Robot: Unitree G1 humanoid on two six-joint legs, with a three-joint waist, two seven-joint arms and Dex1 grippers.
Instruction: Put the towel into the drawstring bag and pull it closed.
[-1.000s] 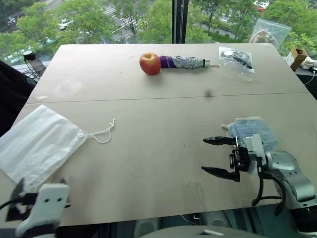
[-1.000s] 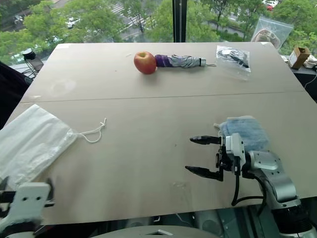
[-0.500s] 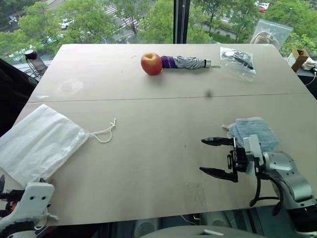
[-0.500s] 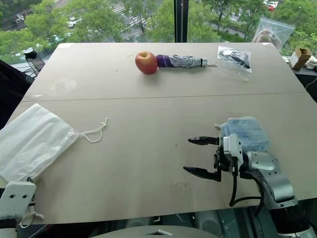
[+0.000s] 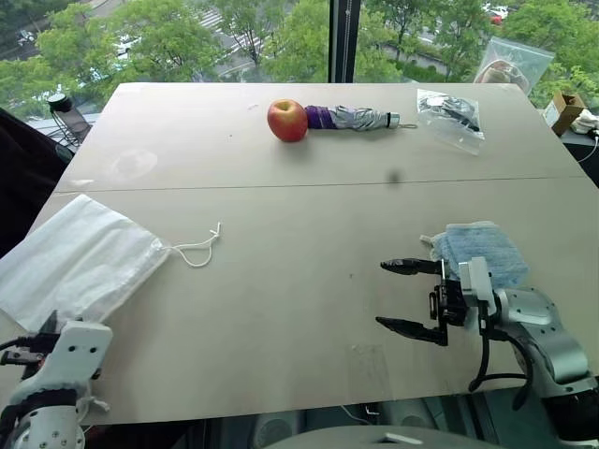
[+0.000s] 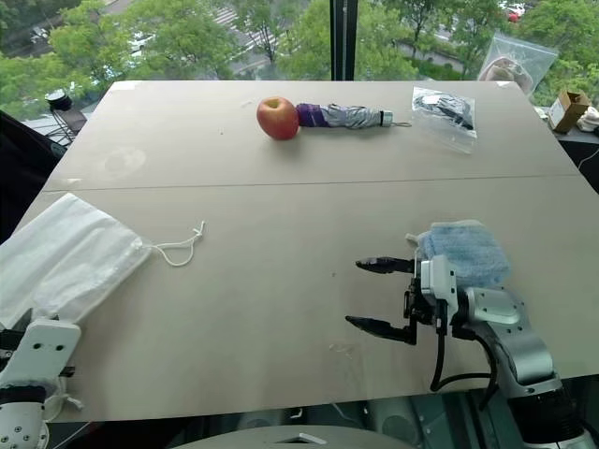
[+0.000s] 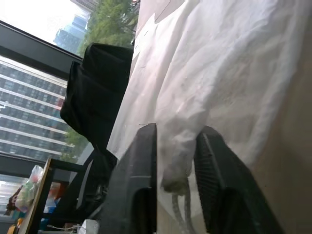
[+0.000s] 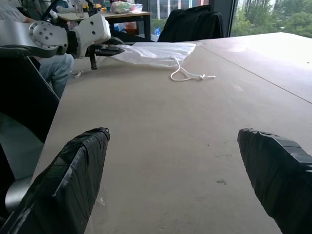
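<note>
The light-blue towel [image 5: 487, 253] is lying as a small pad and has soft, uneven edges [image 5: 475, 225], so it will crumple into folds but stay bundled when the robot lifts it.
The white drawstring bag [image 5: 80, 262] lies flat at the table's left edge, its cord [image 5: 195, 251] trailing toward the middle. My left gripper [image 7: 178, 129] is at the bag's near corner and is shut on a pinch of its fabric, which bunches between the two fingers. The right wrist view takes in the same grip from across the table, with the left gripper [image 8: 105, 48] against the bag [image 8: 156, 51]. The light-blue towel [image 5: 479, 251] lies at the near right. Just in front of it, my right gripper [image 5: 382, 295] is open, pointing left, with nothing between its fingers.
At the far side lie a red apple [image 5: 287, 120], a purple-and-grey folding umbrella [image 5: 356, 117] and a clear zip bag [image 5: 449, 109] with dark contents. A dark chair [image 7: 95, 92] stands off the table's left edge. The wide table [image 5: 299, 215] is bare between bag and towel.
My left gripper has come forward to the bag's near corner and shut on its fabric. The right arm has kept still and open.
</note>
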